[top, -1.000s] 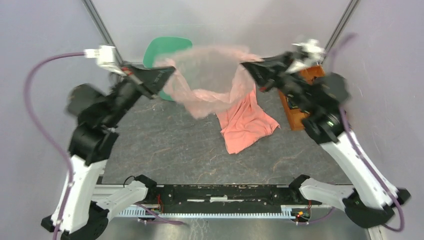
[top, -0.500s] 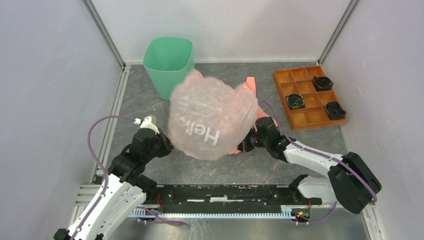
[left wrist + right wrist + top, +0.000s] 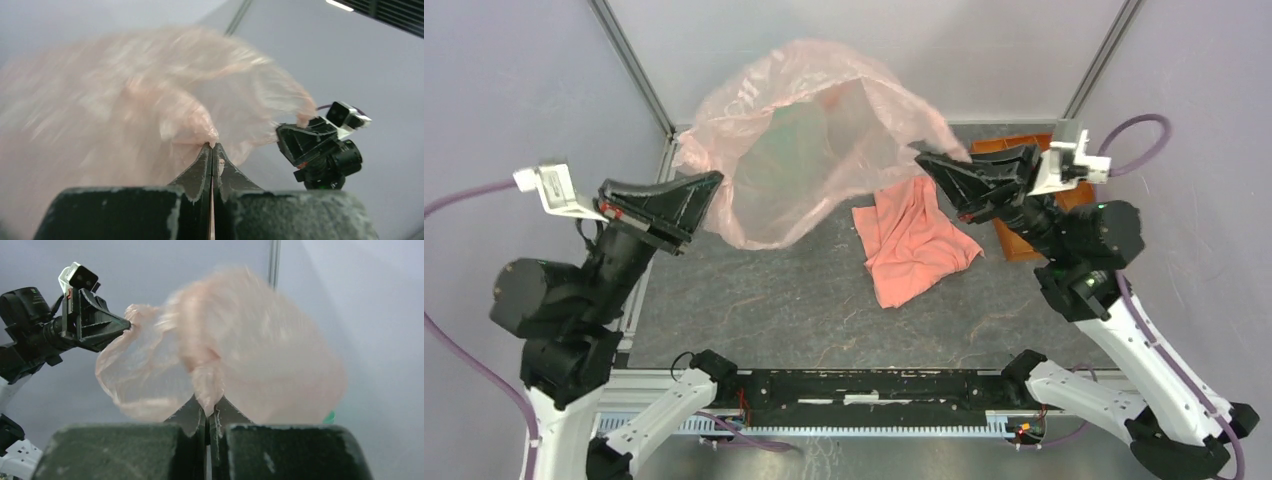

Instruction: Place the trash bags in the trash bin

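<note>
The trash bin is behind the spread trash bag [image 3: 864,100] that both grippers hold. I should lower the bag first, and then my left gripper should pull the bin [image 3: 790,145] closer.
The pale pink translucent trash bag [image 3: 804,130] is spread wide in the air at the back of the table, billowing between both grippers. My left gripper [image 3: 714,183] is shut on the bag's left edge; its closed tips pinch plastic in the left wrist view [image 3: 213,146]. My right gripper [image 3: 924,160] is shut on the bag's right edge, and bag plastic [image 3: 210,390] bunches between its tips. The mint-green trash bin [image 3: 789,135] shows faintly through the bag, behind and under it. A sliver of the bin [image 3: 329,417] shows in the right wrist view.
A salmon-orange cloth [image 3: 914,240] lies on the grey table right of centre. An orange compartment tray [image 3: 1014,240] sits at the right, mostly hidden by the right arm. Grey walls and frame posts enclose the back and sides.
Both arms have risen from low over the near table and spread apart. The bag went from a puffed ball over the middle to an open sheet held high over the bin.
</note>
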